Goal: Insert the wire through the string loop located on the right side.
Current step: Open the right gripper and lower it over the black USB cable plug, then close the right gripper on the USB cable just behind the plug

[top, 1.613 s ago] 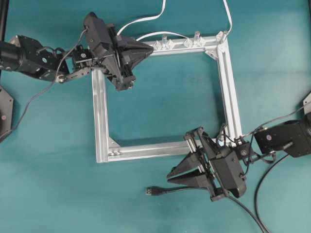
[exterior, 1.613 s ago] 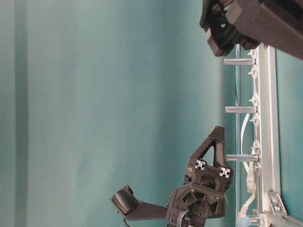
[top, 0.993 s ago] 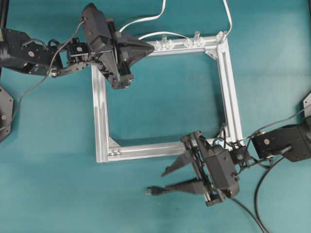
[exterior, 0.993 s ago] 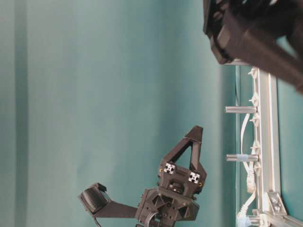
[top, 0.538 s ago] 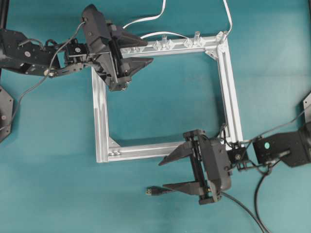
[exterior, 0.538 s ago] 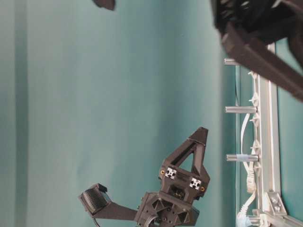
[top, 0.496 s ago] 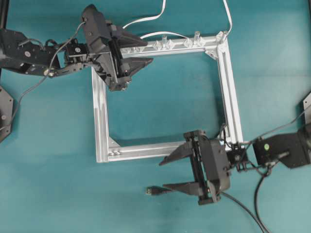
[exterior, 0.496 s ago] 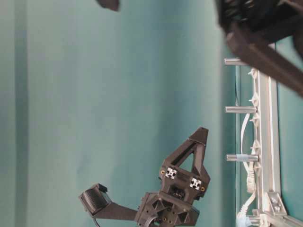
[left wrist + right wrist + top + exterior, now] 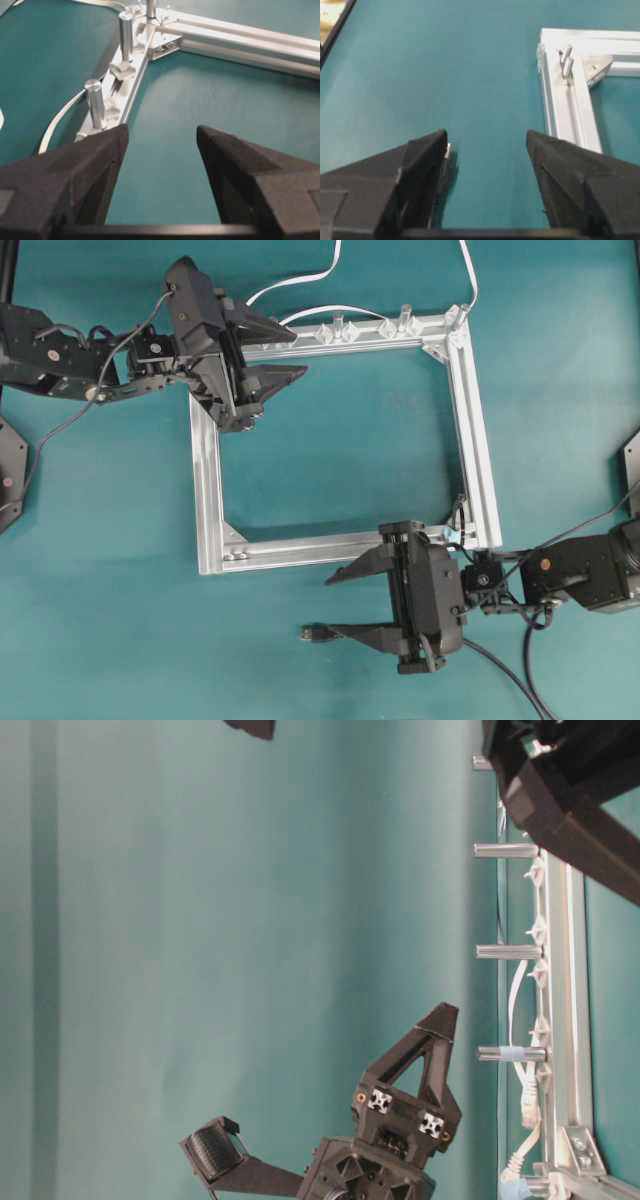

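Observation:
The wire lies in a long curve (image 9: 510, 673) behind its plug (image 9: 320, 633), so a lot of wire will come along when I pull the plug through the string loop.
The wire (image 9: 312, 634) is a thin black cable lying on the teal table in front of the frame, with its dark plug pointing left. It runs right under my right gripper (image 9: 330, 606), which is open wide with nothing held; the lower finger lies over the cable just behind the plug. In the right wrist view the plug's metal tip (image 9: 447, 150) peeks out beside the left finger of the right gripper (image 9: 486, 134). The string loop (image 9: 458, 512) is a small dark strand by the frame's near right corner. My left gripper (image 9: 300, 352) is open and empty at the frame's far left corner.
A square aluminium frame (image 9: 205, 470) lies flat mid-table, with short upright posts (image 9: 95, 102) and clear clips along its far rail. A white flat cable (image 9: 300, 282) curves off behind that rail. Bare teal table lies inside the frame and to the left of the plug.
The left gripper went from shut to open. The right gripper swung down toward the wire, so its lower finger now lies over the cable. The left gripper shifted slightly left.

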Robot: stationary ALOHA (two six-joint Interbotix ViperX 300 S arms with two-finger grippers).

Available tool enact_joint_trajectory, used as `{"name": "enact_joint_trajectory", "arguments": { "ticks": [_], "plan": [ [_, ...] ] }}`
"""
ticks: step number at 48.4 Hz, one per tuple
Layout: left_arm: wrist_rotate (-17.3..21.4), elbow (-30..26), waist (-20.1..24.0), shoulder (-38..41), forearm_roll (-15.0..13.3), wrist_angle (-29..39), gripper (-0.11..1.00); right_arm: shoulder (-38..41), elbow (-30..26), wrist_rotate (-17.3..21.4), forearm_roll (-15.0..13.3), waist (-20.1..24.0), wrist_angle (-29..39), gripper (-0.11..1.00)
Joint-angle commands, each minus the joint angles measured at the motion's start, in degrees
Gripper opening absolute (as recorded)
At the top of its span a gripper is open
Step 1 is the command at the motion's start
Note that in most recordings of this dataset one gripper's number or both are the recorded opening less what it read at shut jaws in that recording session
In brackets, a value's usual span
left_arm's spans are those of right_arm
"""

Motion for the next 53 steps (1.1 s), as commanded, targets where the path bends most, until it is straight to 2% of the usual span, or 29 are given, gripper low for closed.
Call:
{"name": "enact_joint_trajectory", "arguments": {
  "ticks": [1,28,39,53],
  "plan": [
    [0.09,-0.44,-0.18,-1.41,0.18,-0.18,0.68,0.18,-1.05,-0.09,0.18,0.53,-0.26,0.75],
    [-0.35,1.41,-0.18,-1.32,0.26,-0.18,0.67,6.50,-5.27,0.09,0.18,2.46,1.85,0.75],
    [-0.35,1.49,-0.18,-1.32,0.26,-0.18,0.67,7.73,-5.27,0.09,2.46,2.55,2.29,0.75],
    [-0.35,2.11,-0.18,-1.23,0.18,-0.18,0.67,9.14,-5.27,0.09,2.55,2.72,3.34,0.75]
  ]
}}
